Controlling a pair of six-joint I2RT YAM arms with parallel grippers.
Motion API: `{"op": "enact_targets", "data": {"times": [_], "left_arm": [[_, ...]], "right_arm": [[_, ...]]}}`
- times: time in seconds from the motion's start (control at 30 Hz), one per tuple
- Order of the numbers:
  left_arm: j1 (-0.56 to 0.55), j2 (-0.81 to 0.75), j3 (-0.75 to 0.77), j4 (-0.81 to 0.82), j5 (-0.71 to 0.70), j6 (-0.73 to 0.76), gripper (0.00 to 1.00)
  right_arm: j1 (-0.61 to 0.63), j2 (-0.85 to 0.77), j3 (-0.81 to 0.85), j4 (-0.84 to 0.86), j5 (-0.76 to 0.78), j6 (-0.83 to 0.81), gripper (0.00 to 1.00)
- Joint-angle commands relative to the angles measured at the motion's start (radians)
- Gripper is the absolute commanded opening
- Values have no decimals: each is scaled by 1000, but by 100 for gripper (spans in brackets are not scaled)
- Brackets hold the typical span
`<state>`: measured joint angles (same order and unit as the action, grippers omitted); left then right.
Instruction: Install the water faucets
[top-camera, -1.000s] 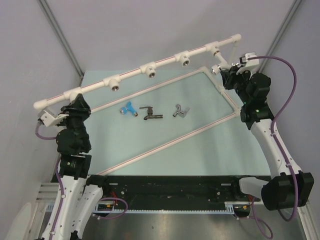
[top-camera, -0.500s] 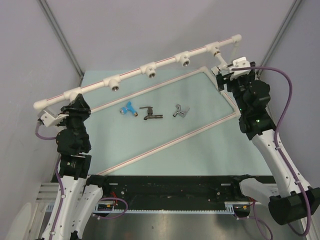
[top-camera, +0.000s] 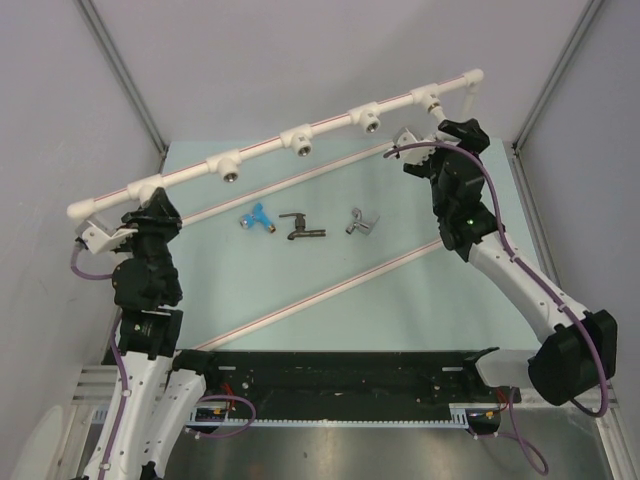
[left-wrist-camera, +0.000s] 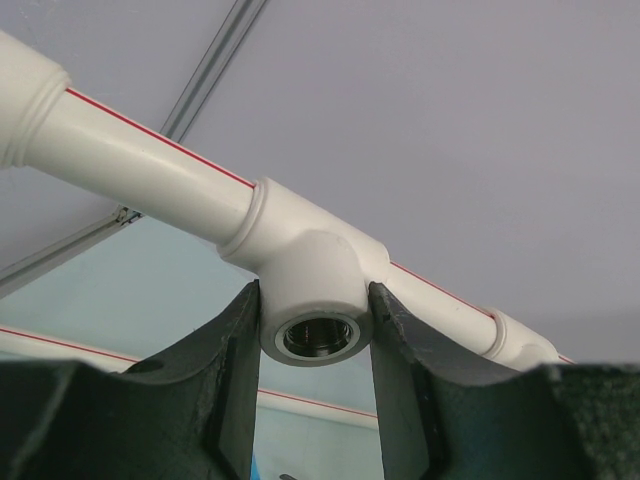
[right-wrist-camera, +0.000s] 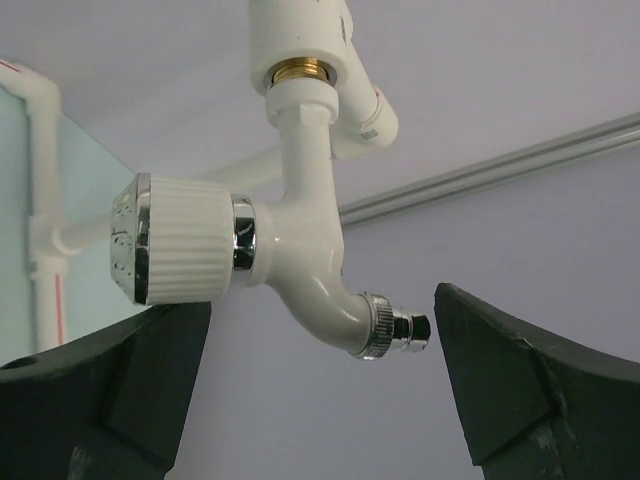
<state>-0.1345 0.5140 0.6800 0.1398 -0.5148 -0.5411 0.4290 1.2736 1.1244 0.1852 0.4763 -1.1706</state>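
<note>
Brass thread (right-wrist-camera: 302, 70) is visible between the white faucet and its socket, so the robot's right gripper should move around to the knob's side (right-wrist-camera: 180, 240) and turn the white faucet some more.
The white faucet (right-wrist-camera: 290, 260) hangs screwed into the rightmost tee socket (right-wrist-camera: 300, 70) of the raised white pipe (top-camera: 270, 145). My right gripper (right-wrist-camera: 320, 350) stands open just below it, one finger on each side, touching nothing. My left gripper (left-wrist-camera: 315, 380) is shut on the leftmost tee fitting (left-wrist-camera: 315, 290), its fingers (left-wrist-camera: 230, 370) pressed against the round white plastic socket; from above this is at the pipe's left end (top-camera: 148, 188). Lying on the teal table are the blue faucet (top-camera: 257, 217), the dark faucet (top-camera: 300, 228) and the silver-grey faucet (top-camera: 360, 222).
Two more tee fittings (top-camera: 300, 140) (top-camera: 367, 118) with bare sockets sit along the pipe, plus one (top-camera: 230, 167) near the left. Thin white red-striped pipes (top-camera: 330, 290) cross the table (top-camera: 400, 300). A black rail (top-camera: 330, 375) runs along the near edge.
My right gripper has opened and let go of the white faucet, and its wrist has turned and swung left. The left arm has not moved.
</note>
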Motion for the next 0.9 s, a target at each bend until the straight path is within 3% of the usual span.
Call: {"op": "enact_targets", "data": {"times": [0.0, 0.17, 0.27, 0.5, 0.63, 0.8, 0.87], "left_arm": [[-17, -9, -16, -51, 81, 24, 0], [-17, -9, -16, -51, 79, 26, 0], [-19, -9, -14, -51, 81, 26, 0], [-17, -8, -14, -51, 84, 26, 0], [-17, -8, -14, -51, 84, 26, 0], [-17, -8, -16, -49, 85, 26, 0], [-17, -8, -16, -49, 87, 27, 1]], "right_arm": [[-3, 46, 34, 174, 70, -158, 98], [-21, 107, 41, 252, 29, -130, 96], [-45, 115, 64, 177, -39, 20, 92], [-75, 89, 101, 86, -287, 392, 65], [-121, 70, 110, 82, -465, 661, 57], [-220, 69, 110, 160, -739, 1150, 47], [-268, 78, 110, 207, -783, 1364, 44]]}}
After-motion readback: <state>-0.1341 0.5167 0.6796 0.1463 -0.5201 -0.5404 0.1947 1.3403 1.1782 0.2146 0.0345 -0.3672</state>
